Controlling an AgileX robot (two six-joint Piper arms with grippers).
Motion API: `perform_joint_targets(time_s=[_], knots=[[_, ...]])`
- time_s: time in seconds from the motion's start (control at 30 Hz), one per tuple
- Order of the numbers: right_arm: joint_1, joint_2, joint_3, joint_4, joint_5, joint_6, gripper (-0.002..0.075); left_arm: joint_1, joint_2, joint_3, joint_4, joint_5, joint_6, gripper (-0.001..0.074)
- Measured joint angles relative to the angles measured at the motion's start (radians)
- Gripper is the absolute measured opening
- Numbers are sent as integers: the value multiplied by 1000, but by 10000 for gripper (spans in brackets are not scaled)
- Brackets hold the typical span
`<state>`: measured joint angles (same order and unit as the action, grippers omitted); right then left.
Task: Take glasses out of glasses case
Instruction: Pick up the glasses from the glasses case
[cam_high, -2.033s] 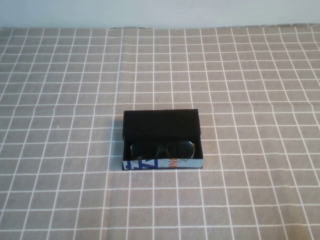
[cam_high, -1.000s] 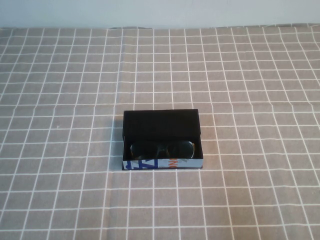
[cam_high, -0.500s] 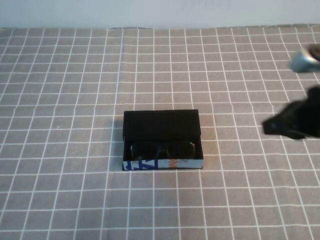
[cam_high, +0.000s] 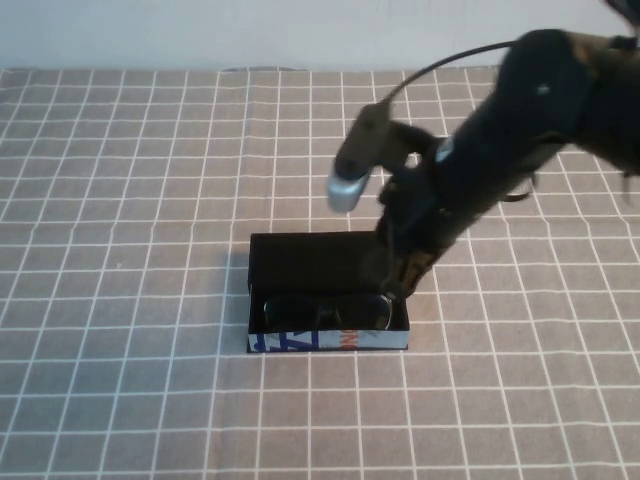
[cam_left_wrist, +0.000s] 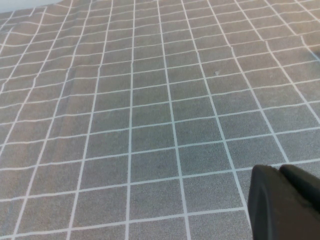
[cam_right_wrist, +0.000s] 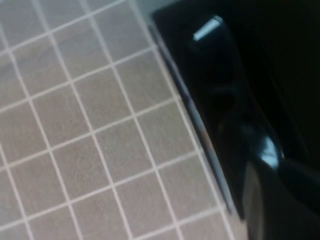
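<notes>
The robot has the lid folded back (cam_high: 308, 262) and the glasses open to its fingers, so its right gripper should keep going down to the glasses' bridge (cam_high: 328, 315) and close there.
The black glasses case (cam_high: 300, 262) lies open at the middle of the table, lid flipped back, printed front side (cam_high: 330, 341) toward me. The black glasses (cam_high: 322, 310) lie inside it. My right gripper (cam_high: 397, 283) reaches down from the upper right to the case's right end, right over the glasses' right end. In the right wrist view the glossy glasses (cam_right_wrist: 235, 110) lie in the case (cam_right_wrist: 197, 125), just ahead of the gripper (cam_right_wrist: 280, 200). My left gripper (cam_left_wrist: 280, 170) is shut and empty over bare cloth and is out of the high view.
A grey tablecloth with a white grid (cam_high: 120, 200) covers the whole table. A pale wall (cam_high: 200, 30) runs along the far edge. The right arm and its cable (cam_high: 540, 110) hang over the table's right rear part.
My right arm has swung in from the right edge and come in over the right end of the open case. The case and glasses have not moved.
</notes>
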<state>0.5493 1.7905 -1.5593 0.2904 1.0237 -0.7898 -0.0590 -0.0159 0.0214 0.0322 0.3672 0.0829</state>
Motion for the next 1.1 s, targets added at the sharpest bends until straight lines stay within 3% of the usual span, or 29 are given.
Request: perform_joint_targets(time_s=[0.23,0.3,1.1], knots=[[57,173,-144,-20,50,-130,277,0,0,0,0,0,0,-4],[58,224,-179,-37,52,-135,314,0,0,0,0,0,0,-4],[58,379,-270,-88,-19,-236,339,0,0,0,0,0,0,-4]])
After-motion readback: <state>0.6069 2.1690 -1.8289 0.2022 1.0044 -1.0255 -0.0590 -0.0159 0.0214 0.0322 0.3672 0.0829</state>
